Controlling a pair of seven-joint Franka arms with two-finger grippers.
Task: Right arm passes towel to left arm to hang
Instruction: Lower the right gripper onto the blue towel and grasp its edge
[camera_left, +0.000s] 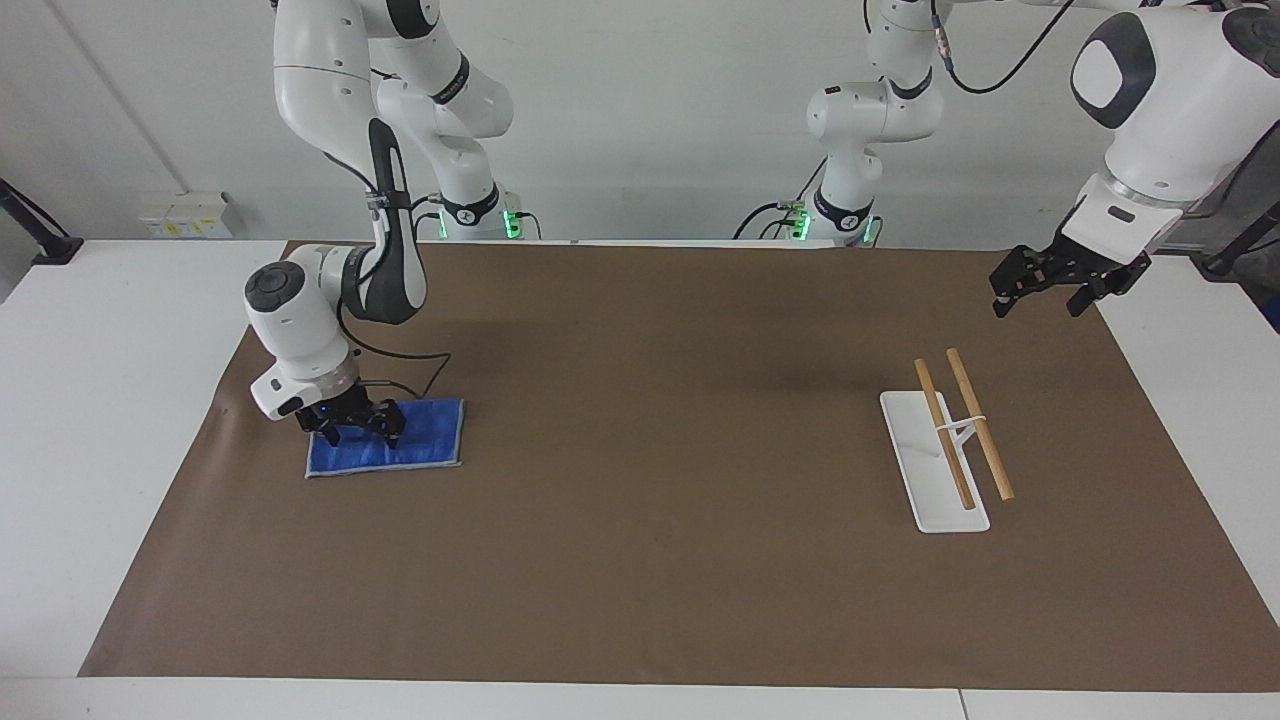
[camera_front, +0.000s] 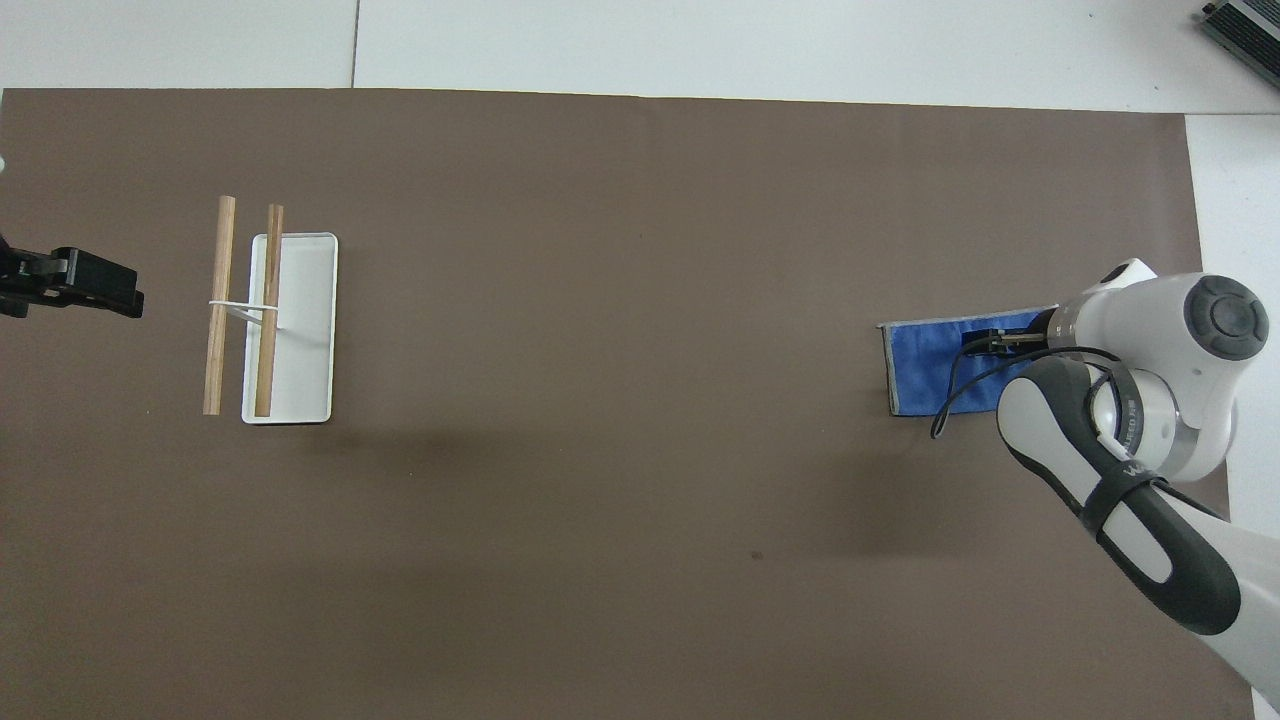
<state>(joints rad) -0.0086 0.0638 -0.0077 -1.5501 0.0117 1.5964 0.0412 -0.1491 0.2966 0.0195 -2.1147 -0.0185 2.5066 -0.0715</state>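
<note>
The blue towel's thin, flat end sticks out past my right gripper, so I expect the blue towel to hang down in narrow folds when I lift it.
The blue towel lies flat on the brown mat toward the right arm's end of the table. It also shows in the overhead view. My right gripper is down at the towel, on the part toward the table's end, with its fingers spread open. In the overhead view the right gripper is partly hidden by its own arm. My left gripper hangs open and empty in the air over the mat's edge at the left arm's end, and the left arm waits. The left gripper also shows in the overhead view.
A white rack base with two wooden rods on a small stand sits toward the left arm's end, also seen from overhead. The brown mat covers most of the white table.
</note>
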